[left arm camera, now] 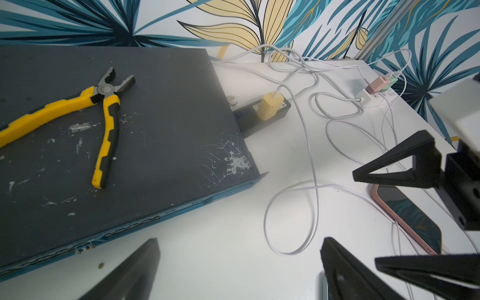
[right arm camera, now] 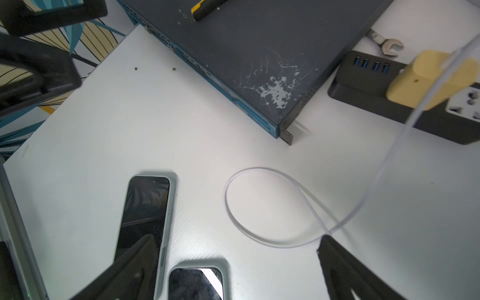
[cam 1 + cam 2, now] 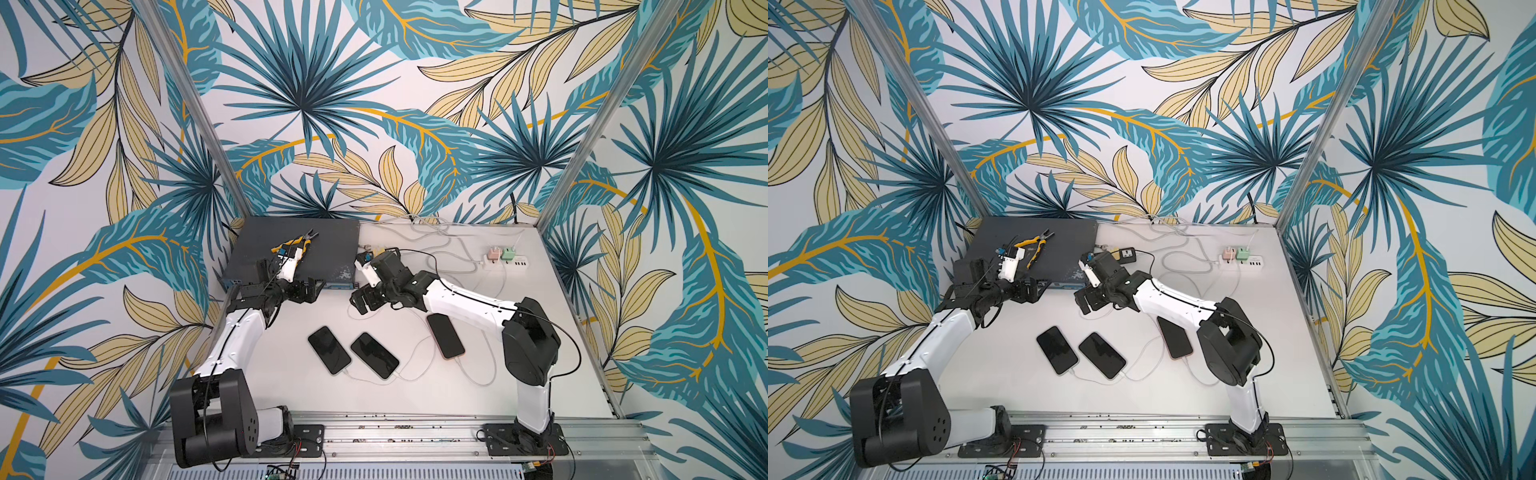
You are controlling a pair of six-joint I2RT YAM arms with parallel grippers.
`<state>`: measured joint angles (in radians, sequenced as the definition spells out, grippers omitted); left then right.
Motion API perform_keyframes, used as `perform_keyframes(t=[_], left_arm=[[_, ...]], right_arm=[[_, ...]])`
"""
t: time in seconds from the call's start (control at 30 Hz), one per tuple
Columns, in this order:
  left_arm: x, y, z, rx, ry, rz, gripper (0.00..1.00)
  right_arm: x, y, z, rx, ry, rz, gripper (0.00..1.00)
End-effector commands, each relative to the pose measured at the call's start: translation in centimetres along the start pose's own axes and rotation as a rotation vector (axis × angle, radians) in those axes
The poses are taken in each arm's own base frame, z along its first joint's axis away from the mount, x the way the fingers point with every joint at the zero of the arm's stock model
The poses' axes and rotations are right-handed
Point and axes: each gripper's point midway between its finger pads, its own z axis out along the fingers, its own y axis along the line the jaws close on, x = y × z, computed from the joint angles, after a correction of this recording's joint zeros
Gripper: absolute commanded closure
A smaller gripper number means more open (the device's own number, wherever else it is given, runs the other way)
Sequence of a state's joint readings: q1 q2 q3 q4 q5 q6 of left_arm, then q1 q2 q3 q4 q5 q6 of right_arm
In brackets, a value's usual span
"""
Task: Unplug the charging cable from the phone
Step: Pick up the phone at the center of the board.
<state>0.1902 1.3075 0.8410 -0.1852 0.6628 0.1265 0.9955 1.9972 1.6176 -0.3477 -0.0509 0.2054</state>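
The green-cased phone's far end is clear of the phone beside it, so my right gripper should keep going toward that end and close on both of the green-cased phone's long edges.
Three phones lie face up on the white table in both top views: one in a green case, one beside it and one in a pink case. A white charging cable runs to each phone's near end, and one forms a loop on the table. My left gripper is open and empty beside the dark box, above bare table. My right gripper is open over the table, one finger above the green-cased phone, the other next to the cable loop. In the left wrist view the pink-cased phone shows beyond the right gripper's fingers.
A dark flat box at the back left carries yellow pliers. Beside it are a black power strip with a yellow charger and a wrench. A white power strip with pink and green chargers sits back right among tangled cables.
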Motion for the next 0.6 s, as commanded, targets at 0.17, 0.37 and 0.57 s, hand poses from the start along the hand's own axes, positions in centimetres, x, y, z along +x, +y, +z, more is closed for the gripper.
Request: perform_keyframes(t=[0.17, 0.37, 0.57], left_arm=[[0.2, 0.8, -0.5, -0.042, 0.013, 0.007, 0.00], [0.3, 2.0, -0.4, -0.095, 0.012, 0.004, 0.00], [0.9, 3.9, -0.1, -0.181, 0.036, -0.023, 0.00]], right_arm=[[2.9, 5.6, 3.2, -0.016, 0.156, -0.073, 0.00], [4.6, 8.8, 4.8, -0.015, 0.209, -0.146, 0.00], [7.3, 11.1, 6.1, -0.015, 0.274, -0.213, 0.00]])
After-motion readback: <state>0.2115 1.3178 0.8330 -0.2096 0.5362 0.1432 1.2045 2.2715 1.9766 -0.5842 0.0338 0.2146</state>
